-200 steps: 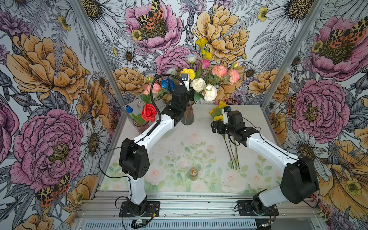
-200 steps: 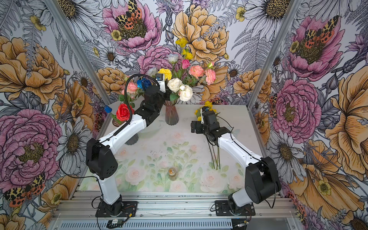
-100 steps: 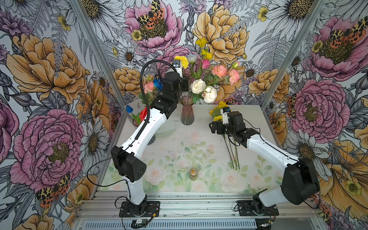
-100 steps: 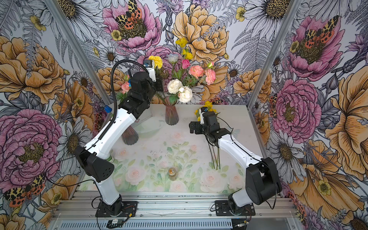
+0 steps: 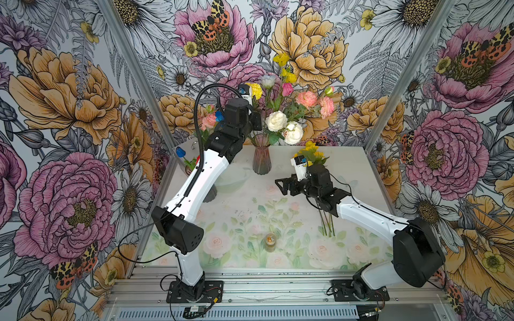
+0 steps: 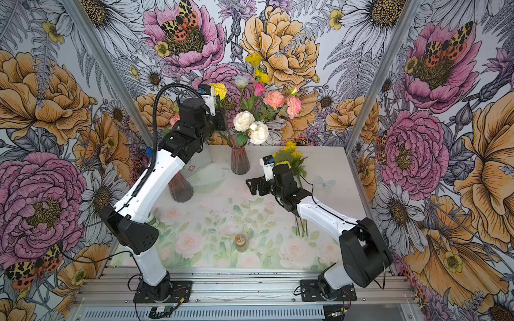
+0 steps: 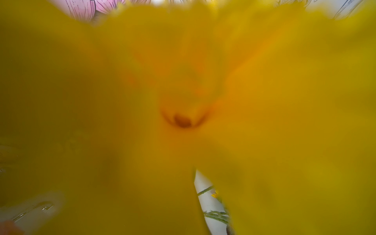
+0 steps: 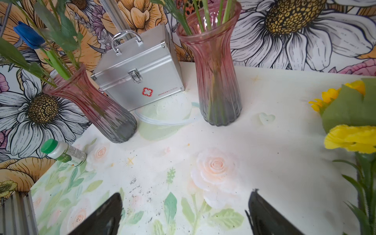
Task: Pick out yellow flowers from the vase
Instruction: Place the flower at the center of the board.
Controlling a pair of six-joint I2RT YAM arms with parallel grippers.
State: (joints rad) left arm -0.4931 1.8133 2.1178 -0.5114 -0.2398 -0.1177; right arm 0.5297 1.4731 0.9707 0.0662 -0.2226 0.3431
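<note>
My left gripper should bring the stem of the ruffled yellow flower (image 5: 256,91) down to my open right gripper (image 5: 279,181), because it is holding that flower across the bouquet from the other yellow flowers.
The ribbed pink-grey vase (image 5: 261,159) (image 6: 239,159) (image 8: 215,71) stands at the back of the table with white, pink and small yellow spray blooms (image 5: 288,75). My left gripper (image 5: 257,122) is raised just left of the bouquet, shut on the stem of a ruffled yellow flower (image 5: 255,90) (image 6: 221,89). Its petals (image 7: 183,91) fill the left wrist view and hide the jaws. My right gripper (image 5: 282,186) (image 8: 185,203) hovers open and empty over the table. Several yellow flowers (image 5: 313,154) (image 8: 350,138) lie on the table beside it, stems (image 5: 326,225) toward the front.
A second vase (image 6: 180,189) (image 8: 97,109) with a blue rose stands at the left, behind my left arm. A silver first-aid case (image 8: 138,75), a green-capped bottle (image 8: 63,152) and a small jar (image 5: 269,240) also sit on the table.
My left arm has risen, lifting the yellow flower head up beside the bouquet. My right gripper has drifted a little left toward the table's middle, still open.
</note>
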